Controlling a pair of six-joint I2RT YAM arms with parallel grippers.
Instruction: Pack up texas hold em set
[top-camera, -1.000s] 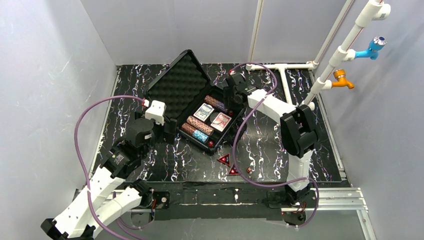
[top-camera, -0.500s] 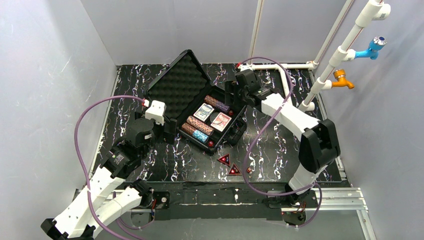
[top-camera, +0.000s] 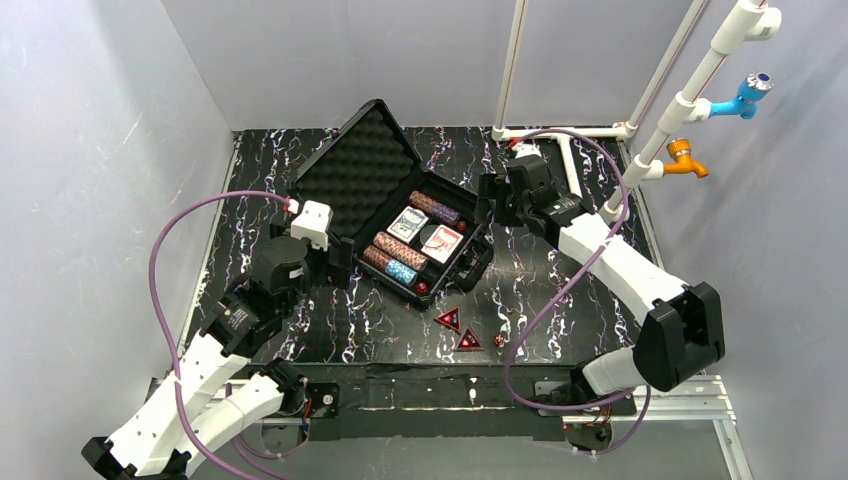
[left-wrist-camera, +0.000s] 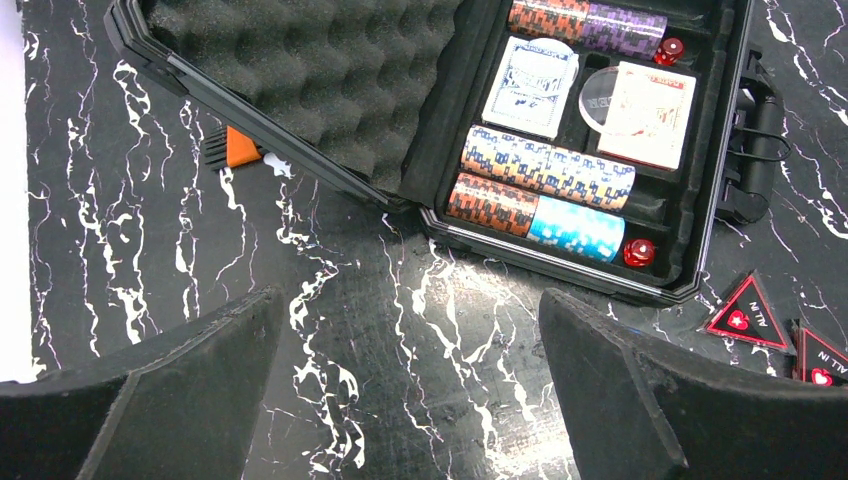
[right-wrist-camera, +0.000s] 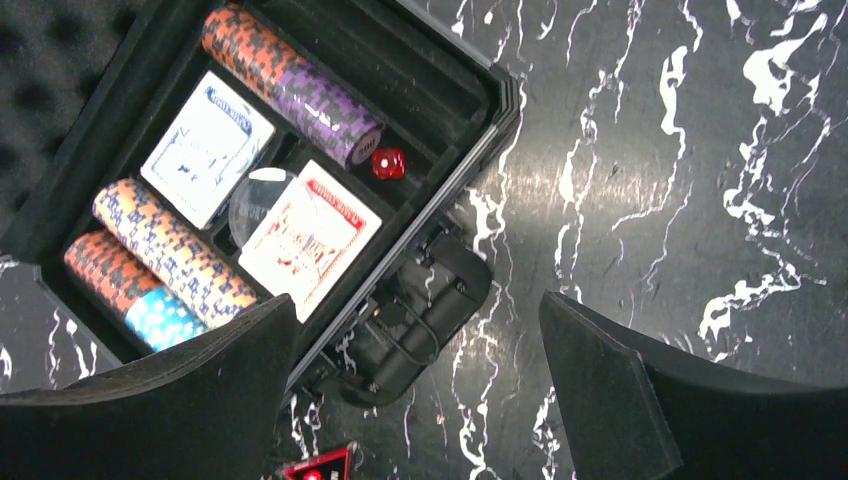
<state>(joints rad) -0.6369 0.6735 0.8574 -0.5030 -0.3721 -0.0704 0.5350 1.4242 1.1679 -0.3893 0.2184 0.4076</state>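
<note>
The small red die (top-camera: 499, 340) is clear of the red triangular markers (top-camera: 468, 341), so my right gripper should stay open and keep moving toward the die until its fingers are on both sides of it.
The black case (top-camera: 470, 262) lies open in the table's middle, its foam lid (top-camera: 360, 165) tilted back to the left. Its tray holds chip rolls (top-camera: 400, 250), two card decks (top-camera: 407, 223) and red dice (top-camera: 421, 287). Two red triangular markers (top-camera: 448, 319) and a small red die (top-camera: 498, 340) lie on the table in front of it. My left gripper (top-camera: 335, 262) is open and empty at the case's near left corner (left-wrist-camera: 425, 215). My right gripper (top-camera: 490, 205) is open and empty above the case's handle (right-wrist-camera: 430, 320) and right rim.
A white pipe frame (top-camera: 560, 135) lies at the back right, with an upright pipe carrying a blue and an orange tap (top-camera: 685, 155). A small orange tool (left-wrist-camera: 235, 148) lies by the lid's near left edge. Grey walls close in the left, back and right.
My right arm has swung to the right, from over the case's back right corner to beside its right rim. The left arm and the case's contents have not moved.
</note>
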